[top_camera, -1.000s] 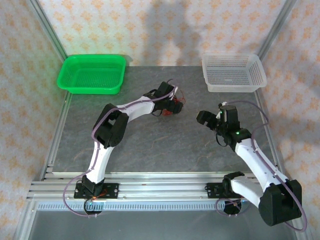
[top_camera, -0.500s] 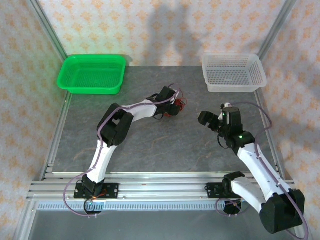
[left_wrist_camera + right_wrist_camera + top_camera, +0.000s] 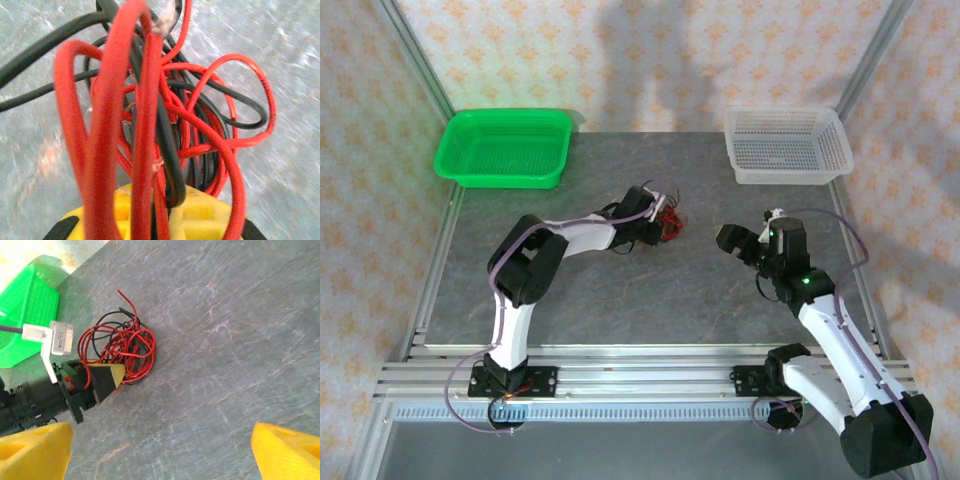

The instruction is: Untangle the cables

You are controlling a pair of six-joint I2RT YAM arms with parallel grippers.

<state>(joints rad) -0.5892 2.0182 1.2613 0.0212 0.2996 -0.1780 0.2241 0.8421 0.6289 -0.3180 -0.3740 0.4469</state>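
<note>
My left gripper is closed on one side of the tangle, with the loops crossed [image 3: 131, 344], so next my right gripper takes hold of the opposite side [image 3: 151, 346] and pulls the cables apart.
The cables [image 3: 667, 222] are a small tangle of thin red and black wires on the grey table [image 3: 650, 290], near the centre. My left gripper [image 3: 653, 226] lies low at the tangle's left side, shut on the cables. In the left wrist view, red and black strands [image 3: 165, 115] pass between the yellow pads [image 3: 210, 215], which are close together, and loops fan out ahead. The right wrist view shows the tangle [image 3: 120, 347] with the left gripper's yellow tip [image 3: 112, 375] pushed into it. My right gripper [image 3: 745, 240] hangs open to the right of the tangle, apart from it, its fingers [image 3: 35, 447] wide with bare table between.
A green basket [image 3: 500, 113] sits at the back left corner and a white mesh basket [image 3: 785, 112] at the back right. The green basket [image 3: 25, 305] also appears beyond the tangle in the right wrist view. Aluminium rails border the table's near and left edges.
My left gripper went from open to shut on the tangle. The left arm's elbow swung left and the forearm dropped lower. The right arm shifted slightly; its jaws stayed open.
</note>
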